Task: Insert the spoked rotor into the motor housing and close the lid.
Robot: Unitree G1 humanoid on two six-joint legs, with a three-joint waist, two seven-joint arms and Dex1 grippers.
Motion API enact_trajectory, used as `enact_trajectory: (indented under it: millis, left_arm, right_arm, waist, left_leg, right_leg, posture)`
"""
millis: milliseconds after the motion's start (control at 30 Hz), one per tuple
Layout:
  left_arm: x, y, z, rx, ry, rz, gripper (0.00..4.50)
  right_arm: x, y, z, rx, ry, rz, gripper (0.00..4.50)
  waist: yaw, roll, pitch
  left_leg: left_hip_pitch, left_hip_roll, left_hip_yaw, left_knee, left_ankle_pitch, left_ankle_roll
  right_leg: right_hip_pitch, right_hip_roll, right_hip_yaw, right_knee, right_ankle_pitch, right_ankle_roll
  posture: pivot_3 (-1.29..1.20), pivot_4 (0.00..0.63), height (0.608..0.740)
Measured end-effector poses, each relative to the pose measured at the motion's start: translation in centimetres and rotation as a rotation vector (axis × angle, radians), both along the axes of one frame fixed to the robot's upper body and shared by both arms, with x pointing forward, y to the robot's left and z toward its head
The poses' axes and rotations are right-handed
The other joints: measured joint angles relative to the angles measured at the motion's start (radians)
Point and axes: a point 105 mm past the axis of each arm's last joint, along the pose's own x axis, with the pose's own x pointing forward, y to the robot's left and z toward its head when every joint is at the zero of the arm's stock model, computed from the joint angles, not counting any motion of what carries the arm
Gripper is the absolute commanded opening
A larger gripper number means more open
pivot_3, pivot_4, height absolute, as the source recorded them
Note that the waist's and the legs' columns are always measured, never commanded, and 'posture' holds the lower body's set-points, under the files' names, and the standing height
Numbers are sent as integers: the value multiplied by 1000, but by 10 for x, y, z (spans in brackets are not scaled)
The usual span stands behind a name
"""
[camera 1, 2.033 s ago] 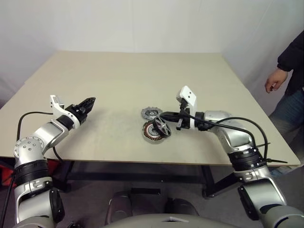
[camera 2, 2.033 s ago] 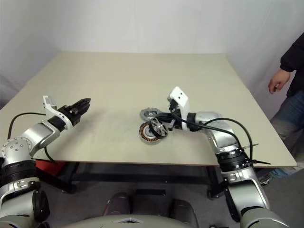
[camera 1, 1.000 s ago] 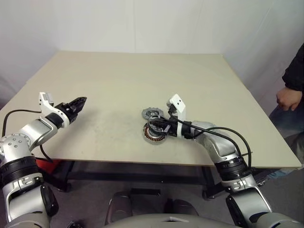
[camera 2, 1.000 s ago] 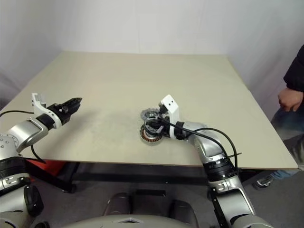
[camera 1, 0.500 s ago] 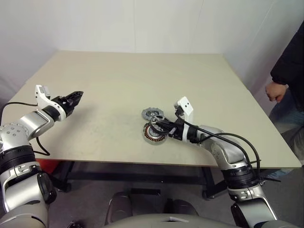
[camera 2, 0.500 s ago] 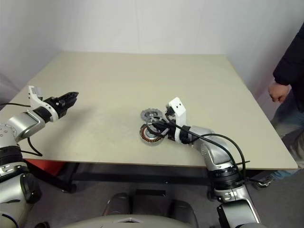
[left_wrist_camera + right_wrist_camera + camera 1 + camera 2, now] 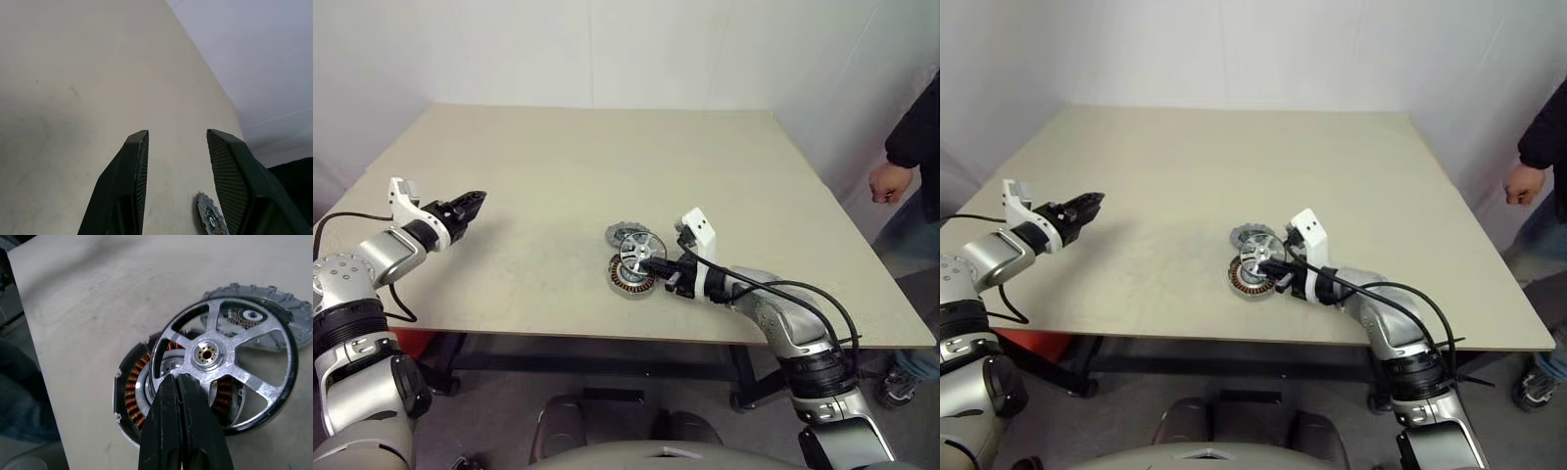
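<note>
Next, my right gripper backs away from the spoked rotor, opens, takes a grip on its outer rim and centres it, because the rotor tilts off-centre over the motor housing toward the lid.
The spoked rotor, a silvery wheel with a brass-centred hub, stands tilted over the motor housing, whose copper windings show under it. My right gripper is shut on the rotor's near rim, also seen in the left eye view at my right gripper. The lid, a notched grey disc, lies flat just behind the housing. My left gripper hovers open and empty over the table's left side, far from the parts.
The beige table carries only these parts near its front middle. A person stands past the table's right edge, with a hand held beside it. White walls close the back.
My right gripper has drawn back a little toward me with the rotor, which now shows its face more fully over the housing. The left arm has shifted a little. The person's hand has shifted.
</note>
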Motion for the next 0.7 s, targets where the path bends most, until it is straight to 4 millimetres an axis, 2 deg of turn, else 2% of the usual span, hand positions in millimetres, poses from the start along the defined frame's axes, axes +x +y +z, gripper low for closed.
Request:
enact_trajectory:
  millis: [167, 267, 467, 600, 700]
  left_arm:
    - [4, -2, 0, -3, 0, -5, 1998]
    - [11, -14, -5, -28, -2, -29, 1998]
    - [21, -33, -15, -51, 13, -66, 1998]
    - [25, -45, -21, -64, 15, -95, 1998]
    - [25, -49, -26, -70, 23, -103, 1998]
  right_arm:
    - [-3, -4, -1, -12, 4, -1, 0]
    - [-6, -8, 1, -13, 8, 3, 0]
    - [-4, -21, 16, 0, -38, -13, 0]
    - [-4, -19, 25, 30, -59, 1, 0]
    - [7, -24, 38, 59, -89, -45, 0]
  waist:
    - [1, 0, 0]
    - [6, 0, 0]
    - [5, 0, 0]
    - [3, 0, 0]
    - [2, 0, 0]
  left_leg:
    - [0, 0, 0, -1, 0, 0]
    - [0, -1, 0, -1, 0, 0]
    - [-1, 0, 0, -4, 0, 0]
    - [-2, -1, 0, -4, 0, 0]
    - [-3, -1, 1, -4, 1, -1]
  right_leg:
    - [1, 0, 0, -2, 0, 0]
    - [1, 0, 0, -2, 0, 0]
    - [-1, 0, 0, -3, 0, 0]
    - [-2, 0, 0, -3, 0, 0]
    - [-3, 0, 0, -3, 0, 0]
  posture:
    - [0, 0, 740]
    - [0, 0, 740]
    - [0, 0, 740]
    - [0, 0, 740]
    - [0, 0, 740]
